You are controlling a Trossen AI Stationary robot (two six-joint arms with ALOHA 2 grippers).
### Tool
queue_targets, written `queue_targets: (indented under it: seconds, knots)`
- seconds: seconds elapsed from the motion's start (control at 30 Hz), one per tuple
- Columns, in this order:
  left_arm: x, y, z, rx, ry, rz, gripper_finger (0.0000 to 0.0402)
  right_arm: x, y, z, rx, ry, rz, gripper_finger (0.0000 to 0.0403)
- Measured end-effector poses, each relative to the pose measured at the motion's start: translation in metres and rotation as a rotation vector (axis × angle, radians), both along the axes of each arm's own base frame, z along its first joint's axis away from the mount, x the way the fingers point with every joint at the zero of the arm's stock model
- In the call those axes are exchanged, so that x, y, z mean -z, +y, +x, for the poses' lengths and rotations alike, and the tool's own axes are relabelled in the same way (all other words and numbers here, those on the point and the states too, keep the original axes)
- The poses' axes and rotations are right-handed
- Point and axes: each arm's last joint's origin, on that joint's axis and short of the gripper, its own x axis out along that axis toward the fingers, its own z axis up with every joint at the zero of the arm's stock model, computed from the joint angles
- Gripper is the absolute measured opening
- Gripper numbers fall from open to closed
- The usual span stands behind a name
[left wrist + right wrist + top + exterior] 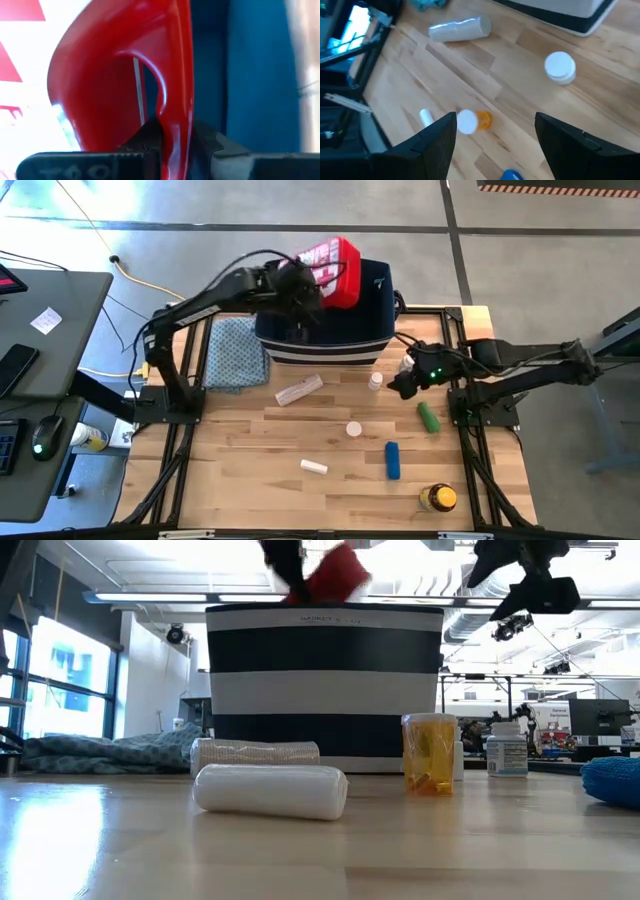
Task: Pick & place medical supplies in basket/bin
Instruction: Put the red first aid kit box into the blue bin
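The red first-aid kit hangs at a slant over the navy basket's opening (325,328), so the robot's left gripper should lower it into the basket before letting go.
My left gripper (308,288) is shut on the red first-aid kit (335,268) and holds it over the dark navy basket (325,330) at the table's far side. In the low view the kit (335,575) shows above the basket's rim (325,608). My right gripper (405,385) hovers open above the table right of the basket, near a small white bottle (375,380). On the wood lie a green cylinder (428,416), a blue cylinder (393,460), a yellow-capped amber bottle (437,498), a white roll (298,390), a white tube (314,467) and a white-capped jar (353,428). My left gripper pinches a thin red edge (175,137) of the kit, beside a loop-shaped opening, between its two fingers (150,137). It comes at the kit from the table's left side. The kit is lifted clear and tilted above the basket's opening.
A blue-green patterned cloth (235,352) lies left of the basket. The right wrist view shows a small orange bottle with a white cap (472,121) below the open fingers and a white jar (560,66) farther on. A desk with a mouse and phone stands left of the table.
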Motion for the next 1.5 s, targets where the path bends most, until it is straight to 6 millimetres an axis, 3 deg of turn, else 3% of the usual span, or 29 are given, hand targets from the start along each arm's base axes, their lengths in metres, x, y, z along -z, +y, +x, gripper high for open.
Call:
queue_targets:
  seconds: [0.2, 0.4, 0.8, 1.2, 1.3, 1.37, 1.5]
  knots:
    - [0.058, 0.023, 0.004, 0.037, 0.108, -0.050, 0.0090, -0.015, -0.001, -0.013, -0.005, -0.117, -0.017, 0.0259]
    - [0.078, 0.030, 0.002, 0.066, 0.074, -0.128, 0.0090, -0.027, -0.001, -0.033, -0.031, -0.208, -0.050, 0.0259]
    - [0.078, 0.054, 0.002, 0.047, -0.005, -0.124, 0.0090, -0.035, -0.003, -0.051, 0.030, -0.277, -0.082, 0.0259]
    - [0.038, 0.063, -0.010, 0.122, -0.139, -0.270, 0.0090, -0.036, -0.006, -0.050, 0.127, -0.282, -0.097, 0.0259]
    - [0.039, 0.065, -0.014, 0.138, -0.123, -0.309, 0.0090, -0.036, -0.007, -0.050, 0.152, -0.283, -0.106, 0.0259]
    - [0.044, 0.069, -0.014, 0.140, -0.089, -0.247, 0.0090, -0.036, -0.007, -0.050, 0.171, -0.284, -0.111, 0.0259]
    - [0.066, 0.085, -0.009, 0.120, -0.012, -0.216, 0.0090, -0.035, -0.007, -0.050, 0.187, -0.285, -0.102, 0.0259]
